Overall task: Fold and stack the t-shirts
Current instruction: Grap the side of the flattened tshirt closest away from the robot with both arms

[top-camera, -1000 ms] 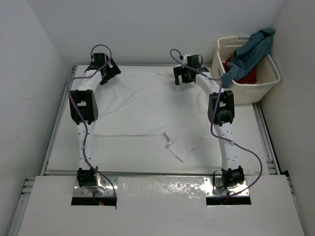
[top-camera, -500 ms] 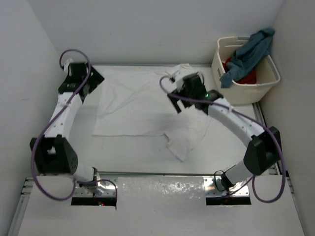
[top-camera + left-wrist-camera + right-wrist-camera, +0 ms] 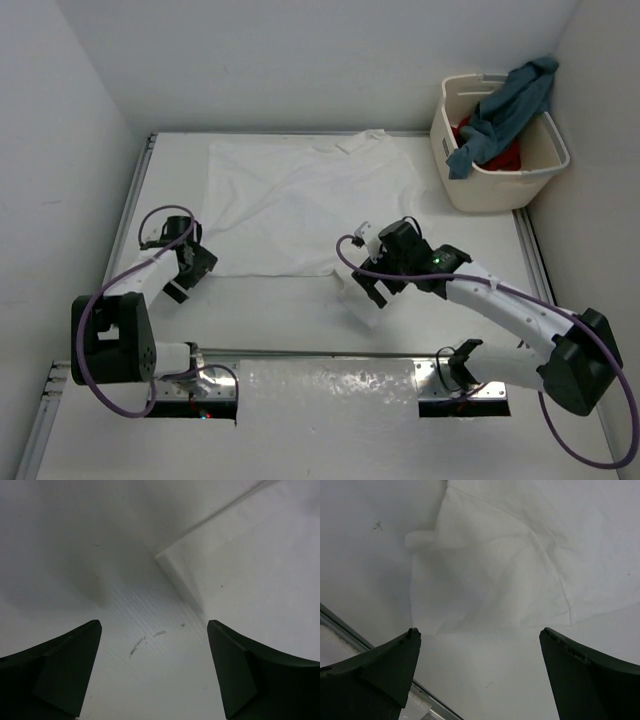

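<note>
My gripper will make the rumpled sleeve (image 3: 362, 303) gather into a point with slanting creases when it lifts the sleeve's end, because loose folds (image 3: 540, 545) run across the sleeve.
A white t-shirt (image 3: 300, 200) lies spread flat across the far half of the table. One sleeve (image 3: 362, 305) sticks out toward the near edge. My left gripper (image 3: 188, 272) hangs low just left of the shirt's near-left corner (image 3: 159, 556). It is open (image 3: 155, 652) over bare table, with nothing between the fingers. My right gripper (image 3: 372, 286) is open (image 3: 480, 667) just short of the rumpled sleeve (image 3: 485, 580) and holds nothing. A blue-grey t-shirt (image 3: 505, 105) drapes over the basket rim and a red one (image 3: 502, 156) lies inside.
The cream laundry basket (image 3: 530, 172) stands at the far right corner beside the wall. White walls close in on the left, back and right. A metal rail (image 3: 350, 625) runs along the table's near edge, close to my right gripper.
Both arms have swung from the far edge to the near side and are now by the shirt's near corners. The shirt still lies much as it did, with its far edge spread out.
</note>
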You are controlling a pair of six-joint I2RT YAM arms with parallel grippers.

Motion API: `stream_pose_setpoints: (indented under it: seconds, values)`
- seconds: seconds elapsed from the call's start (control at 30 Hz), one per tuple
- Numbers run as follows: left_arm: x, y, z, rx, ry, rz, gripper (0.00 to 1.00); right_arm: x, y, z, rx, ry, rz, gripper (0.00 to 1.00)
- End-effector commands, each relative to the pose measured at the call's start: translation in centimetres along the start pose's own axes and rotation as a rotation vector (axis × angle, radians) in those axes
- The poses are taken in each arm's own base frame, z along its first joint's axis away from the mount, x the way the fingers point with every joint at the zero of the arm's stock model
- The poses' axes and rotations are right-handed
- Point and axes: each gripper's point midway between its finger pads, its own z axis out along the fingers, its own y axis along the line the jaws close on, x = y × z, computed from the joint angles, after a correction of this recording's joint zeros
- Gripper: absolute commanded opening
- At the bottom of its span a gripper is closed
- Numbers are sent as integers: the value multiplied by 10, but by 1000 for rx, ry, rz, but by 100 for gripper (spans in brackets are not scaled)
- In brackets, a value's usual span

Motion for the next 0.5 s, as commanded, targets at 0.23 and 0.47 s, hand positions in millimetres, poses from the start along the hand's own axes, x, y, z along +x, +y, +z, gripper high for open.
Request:
stream_pose_setpoints:
  seconds: [0.23, 0.47]
  values:
    - [-28, -12, 14, 79, -116, -124, 74, 25, 23, 7, -93, 57, -5, 99]
    - [-36, -22, 24, 91, -136, -140, 57, 25, 29, 9, -98, 59, -30, 99]
